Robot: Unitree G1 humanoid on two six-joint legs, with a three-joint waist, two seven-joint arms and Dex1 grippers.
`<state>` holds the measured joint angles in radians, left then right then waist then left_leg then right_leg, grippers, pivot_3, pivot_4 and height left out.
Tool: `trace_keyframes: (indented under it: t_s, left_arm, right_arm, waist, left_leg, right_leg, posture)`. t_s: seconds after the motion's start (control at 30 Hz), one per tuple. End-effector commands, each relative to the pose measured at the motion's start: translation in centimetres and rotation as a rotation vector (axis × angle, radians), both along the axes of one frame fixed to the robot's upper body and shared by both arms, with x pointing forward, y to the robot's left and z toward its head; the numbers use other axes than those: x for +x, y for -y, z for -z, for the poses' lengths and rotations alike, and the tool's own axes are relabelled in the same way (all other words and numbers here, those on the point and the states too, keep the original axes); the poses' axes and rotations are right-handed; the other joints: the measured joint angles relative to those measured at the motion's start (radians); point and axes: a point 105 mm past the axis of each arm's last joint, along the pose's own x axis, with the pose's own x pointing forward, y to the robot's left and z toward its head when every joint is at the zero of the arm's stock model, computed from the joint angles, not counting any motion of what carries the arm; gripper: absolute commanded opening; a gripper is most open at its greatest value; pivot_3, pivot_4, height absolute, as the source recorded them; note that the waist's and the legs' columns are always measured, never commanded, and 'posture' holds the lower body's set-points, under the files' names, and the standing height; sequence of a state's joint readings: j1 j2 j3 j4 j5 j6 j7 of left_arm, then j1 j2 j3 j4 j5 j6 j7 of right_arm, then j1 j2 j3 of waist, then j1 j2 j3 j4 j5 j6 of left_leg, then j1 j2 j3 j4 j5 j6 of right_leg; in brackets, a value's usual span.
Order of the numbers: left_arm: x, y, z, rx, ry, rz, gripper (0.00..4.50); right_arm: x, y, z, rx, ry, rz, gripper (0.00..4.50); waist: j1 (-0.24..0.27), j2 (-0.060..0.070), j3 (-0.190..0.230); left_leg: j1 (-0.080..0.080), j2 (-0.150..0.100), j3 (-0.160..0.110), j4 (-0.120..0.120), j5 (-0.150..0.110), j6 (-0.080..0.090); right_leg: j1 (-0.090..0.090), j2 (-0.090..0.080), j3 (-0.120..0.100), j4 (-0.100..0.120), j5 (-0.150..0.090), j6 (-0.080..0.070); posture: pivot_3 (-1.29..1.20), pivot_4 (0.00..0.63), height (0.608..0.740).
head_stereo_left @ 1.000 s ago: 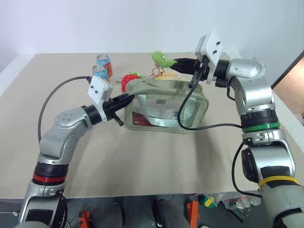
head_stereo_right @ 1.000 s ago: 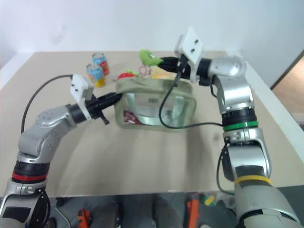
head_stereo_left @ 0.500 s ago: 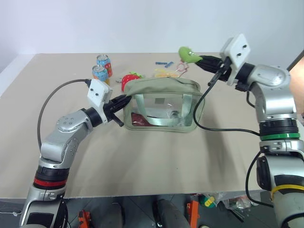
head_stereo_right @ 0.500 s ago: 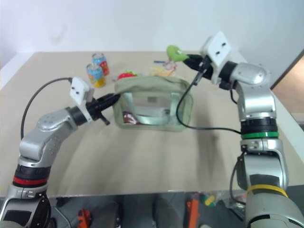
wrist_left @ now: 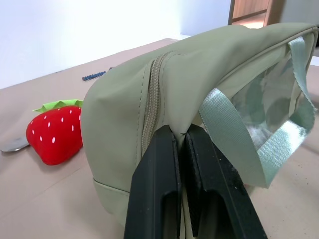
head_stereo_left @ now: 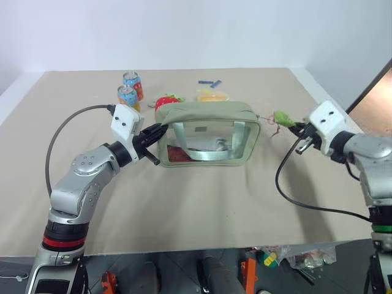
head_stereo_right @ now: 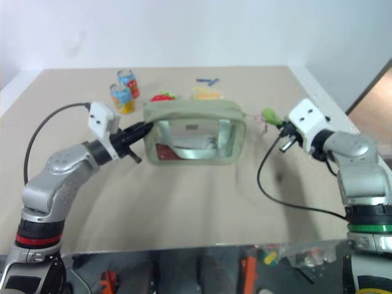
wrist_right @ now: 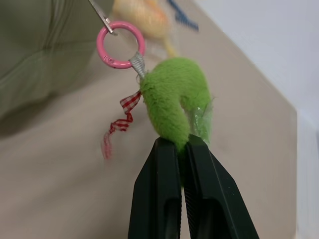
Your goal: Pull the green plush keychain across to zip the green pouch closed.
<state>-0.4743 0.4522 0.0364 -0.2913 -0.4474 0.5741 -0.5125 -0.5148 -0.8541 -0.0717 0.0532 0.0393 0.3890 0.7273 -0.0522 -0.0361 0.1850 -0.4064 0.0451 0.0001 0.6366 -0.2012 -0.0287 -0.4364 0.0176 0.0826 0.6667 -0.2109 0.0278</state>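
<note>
My right gripper should keep lowering the green plush keychain beside the pouch [head_stereo_left: 263, 139] and let go of it there, as the zipper pull is at the green pouch's end [head_stereo_left: 260, 116].
The green pouch [head_stereo_left: 207, 136] stands upright on the table, its top zipper [wrist_left: 152, 102] drawn shut. My left gripper [head_stereo_left: 157, 129] is shut on the pouch's left end, pinching the fabric [wrist_left: 180, 133]. To the right of the pouch my right gripper [head_stereo_left: 296, 128] is shut on the green plush keychain [head_stereo_left: 282, 117], held just off the pouch's right end. In the right wrist view the keychain [wrist_right: 175, 97] hangs from a pink ring [wrist_right: 120, 44] with a red checked ribbon, linked to the zipper pull.
A red plush strawberry [head_stereo_left: 168, 101] lies behind the pouch's left end. Two small cans [head_stereo_left: 130, 89] stand at the back left. A yellow packet [head_stereo_left: 212, 95] and a small blue item [head_stereo_left: 209, 81] lie behind the pouch. The table's right edge [head_stereo_left: 331, 101] is near my right arm.
My right gripper swung right and down with the keychain, from above the pouch's middle to past its right end, closing the zipper. The left gripper kept its hold on the left end.
</note>
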Motion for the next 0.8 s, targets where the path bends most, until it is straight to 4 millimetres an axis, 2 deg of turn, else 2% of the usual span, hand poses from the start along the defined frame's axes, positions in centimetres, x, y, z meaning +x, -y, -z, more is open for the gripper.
trace_keyframes:
  t_s: [0.03, 0.1, 0.2, 0.3, 0.43, 0.57, 0.6, 0.8]
  left_arm:
    - [0.1, -0.3, -1.3, 0.002, 0.056, -0.026, 0.0]
    - [0.2, -0.3, -1.4, 0.0, 0.056, -0.026, 0.0]
    - [0.3, -0.1, -1.3, 0.008, 0.062, -0.023, 0.0]
    - [0.3, 0.0, -1.3, 0.008, 0.064, -0.023, 0.0]
    - [0.4, 0.1, -1.1, 0.007, 0.044, -0.011, 0.0]
    - [0.2, -0.1, -0.8, -0.032, -0.001, 0.015, 0.0]
    - [0.2, -0.2, -0.9, -0.052, -0.013, 0.018, 0.77]
    - [-0.4, -0.4, -1.6, -0.101, -0.054, 0.084, 2.74]
  right_arm:
    - [-0.2, -1.9, 1.3, -0.019, 0.0, 0.008, 0.06]
    - [-0.2, -2.6, 2.1, -0.002, -0.021, 0.0, 0.06]
    - [0.1, -3.5, 4.4, -0.006, -0.04, -0.003, 0.06]
    - [0.5, -3.9, 5.2, -0.008, -0.032, -0.003, 0.06]
    - [1.0, -3.7, 4.9, -0.001, -0.003, 0.006, 0.06]
    - [0.9, -3.7, 2.8, 0.177, 0.011, -0.018, 0.06]
    - [0.7, -3.7, 2.1, 0.215, 0.02, -0.034, 0.68]
    - [-1.7, -4.0, -1.0, 0.303, 0.03, -0.187, 2.68]
  waist:
    - [0.0, 0.0, 0.0]
    - [0.0, 0.0, 0.0]
    - [0.001, 0.0, 0.0]
    - [0.001, 0.0, 0.0]
    - [0.003, 0.0, 0.0]
    - [0.003, 0.0, 0.0]
    - [0.003, 0.0, 0.0]
    - [0.003, 0.0, 0.0]
  left_leg:
    - [0.0, 0.0, 0.0, 0.0, 0.001, 0.0]
    - [0.0, 0.0, 0.0, 0.0, 0.002, 0.001]
    - [-0.001, -0.001, 0.0, 0.001, 0.002, 0.001]
    - [-0.001, -0.001, 0.001, 0.001, 0.002, 0.001]
    - [-0.001, -0.001, 0.001, 0.001, 0.002, 0.001]
    - [-0.001, -0.001, 0.001, 0.001, 0.002, 0.001]
    - [-0.001, -0.001, 0.001, 0.001, 0.002, 0.001]
    - [-0.001, -0.001, 0.001, 0.001, 0.002, 0.001]
  right_leg:
    - [0.0, 0.0, 0.0, 0.0, 0.001, 0.0]
    - [0.0, 0.0, 0.0, 0.0, 0.001, 0.001]
    - [0.0, 0.0, 0.001, 0.0, 0.002, 0.002]
    - [0.0, 0.0, 0.002, -0.001, 0.002, 0.002]
    - [0.0, 0.0, 0.002, -0.001, 0.002, 0.002]
    - [0.0, 0.0, 0.002, -0.001, 0.002, 0.002]
    - [0.0, 0.0, 0.002, -0.001, 0.002, 0.002]
    - [0.0, 0.0, 0.002, -0.001, 0.002, 0.002]
  posture:
    - [0.0, 0.15, 0.74]
    - [0.0, 0.15, 0.74]
    - [0.0, 0.15, 0.74]
    - [0.0, 0.15, 0.74]
    - [0.0, 0.15, 0.74]
    - [0.0, 0.15, 0.74]
    - [0.0, 0.15, 0.74]
    - [0.0, 0.15, 0.74]
